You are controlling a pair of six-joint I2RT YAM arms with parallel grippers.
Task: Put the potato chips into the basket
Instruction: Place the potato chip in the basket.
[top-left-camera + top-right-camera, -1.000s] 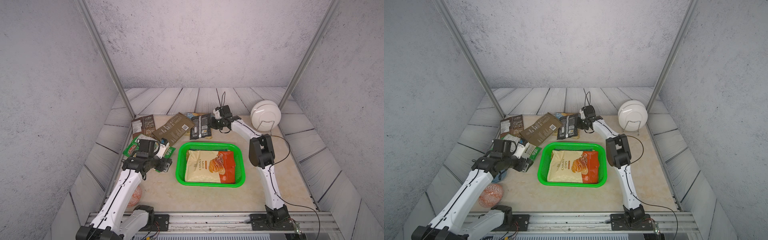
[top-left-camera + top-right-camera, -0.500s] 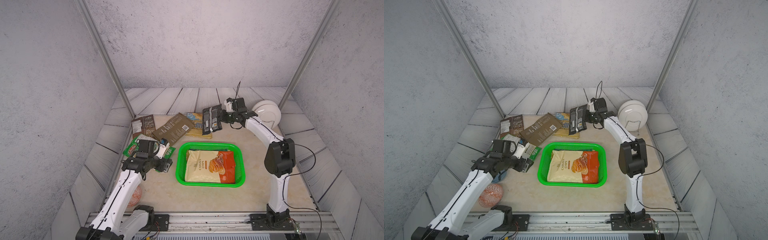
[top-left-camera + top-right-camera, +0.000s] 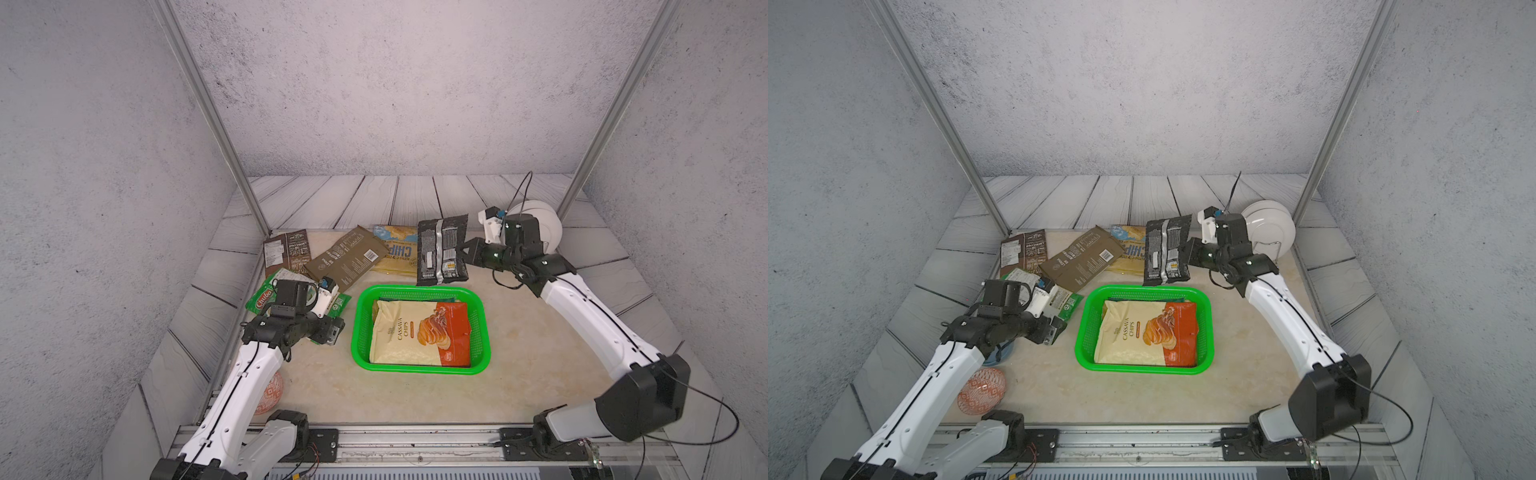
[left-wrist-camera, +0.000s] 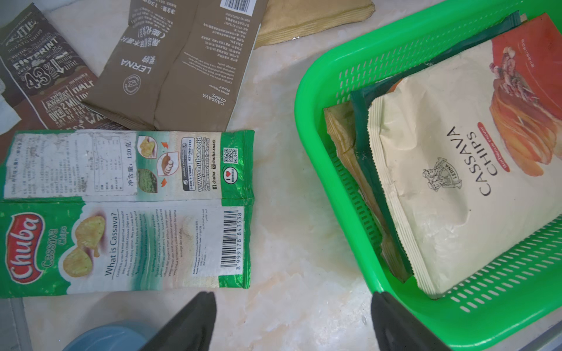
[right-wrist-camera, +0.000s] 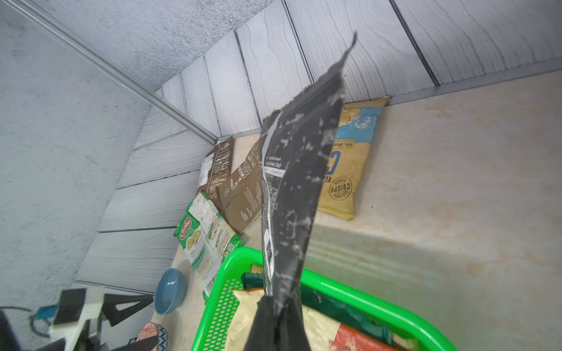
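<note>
My right gripper is carrying the black bag [image 3: 430, 252] in line with the basket's short side, and I should keep carrying it until it lies on the cream and red bag [image 3: 448, 336].
The green basket [image 3: 419, 371] [image 3: 1142, 370] sits mid-table and holds a cream and red chips bag [image 3: 399, 332] on top of a dark green one [image 4: 365, 146]. My right gripper [image 3: 463, 251] [image 5: 275, 307] is shut on one edge of a black chips bag [image 3: 441, 251] [image 5: 292, 188], which hangs in the air above the basket's far rim. My left gripper [image 4: 293, 299] [image 3: 332, 332] is open and empty, low over bare table between the basket and a light green bag [image 4: 127, 212]. Olive [image 3: 347, 257], brown [image 3: 286, 251] and yellow-blue [image 3: 397, 253] bags lie at the back.
White plates in a wire rack [image 3: 540, 226] stand just behind the right wrist. A blue bowl [image 5: 170, 291] and an orange-red patterned round object [image 3: 982, 390] sit at the front left beside the left arm. Walls and metal posts close the cell in.
The right arm has lifted the black bag off the back of the table and carried it rightward and up, with its elbow swinging out to the right. The left arm has stayed still.
</note>
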